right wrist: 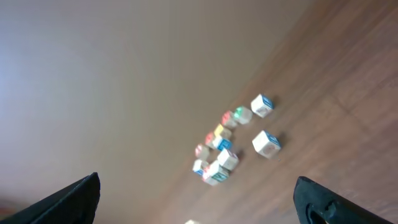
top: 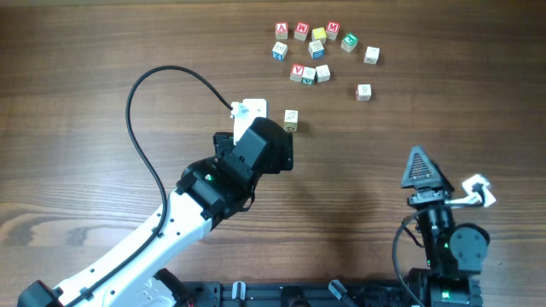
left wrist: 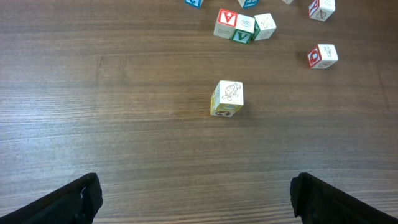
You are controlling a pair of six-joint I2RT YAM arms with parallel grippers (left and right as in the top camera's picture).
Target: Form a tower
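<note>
The white cube (top: 363, 92) nearest the robot's right gripper stands apart from the cluster, so that gripper's open fingers should keep moving toward the cube until they straddle its sides.
A single pale cream cube (top: 291, 119) with a faint line drawing on top (left wrist: 227, 98) stands alone on the wooden table, just ahead of my left gripper (top: 271, 145). In the left wrist view that gripper (left wrist: 196, 193) is open, its dark fingertips (left wrist: 74, 199) far apart at the bottom corners with nothing between them. My right gripper (top: 424, 166) sits at the near right, open and empty (right wrist: 196, 193), well away from the cubes. A tower is out of view: every cube I see lies singly.
Several loose letter cubes with red, green and blue faces (top: 316, 51) lie clustered at the far right; they also show blurred in the right wrist view (right wrist: 224, 152). Two more cubes sit apart (top: 364, 92) (top: 371, 55). A black cable (top: 141, 128) loops left of my left arm.
</note>
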